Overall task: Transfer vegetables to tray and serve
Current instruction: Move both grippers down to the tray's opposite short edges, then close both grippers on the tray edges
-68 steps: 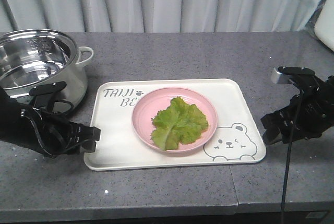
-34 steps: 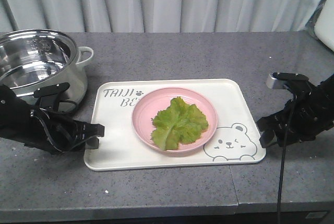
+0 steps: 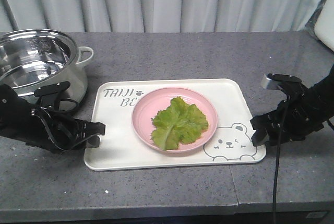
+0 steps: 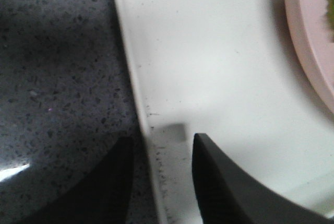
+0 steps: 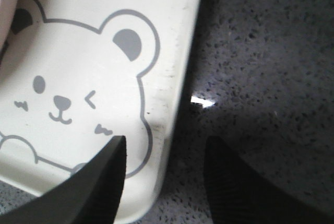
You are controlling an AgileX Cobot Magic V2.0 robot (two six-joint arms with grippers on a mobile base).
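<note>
The pink plate [image 3: 143, 112] sits flat near the middle of the cream tray, inside the tray's raised rim [image 3: 175, 166], so it should stay in place and come along when I lift the tray.
The vegetables [image 3: 180, 122], a green ruffled lettuce leaf, lie on a round pink plate [image 3: 143, 110] that stands on the cream tray [image 3: 112, 148] with the bear drawing. My left gripper [image 3: 97, 131] is low at the tray's left edge. In the left wrist view it [image 4: 163, 139] is open, with one finger over the counter and the other over the tray [image 4: 209, 51], the rim between them. My right gripper [image 3: 257, 132] is at the tray's right edge. It [image 5: 167, 140] is open too and straddles the rim of the tray [image 5: 175, 51] beside the bear.
A steel pot [image 3: 42, 62] with a white handle stands at the back left, close behind my left arm. A grey curtain hangs behind the speckled counter [image 3: 172, 57]. A white object [image 3: 327, 23] shows at the far right edge.
Both grippers have closed in on the tray: the left one slid right to the left rim, the right one slid left to the right rim. Tray, plate and lettuce have not moved.
</note>
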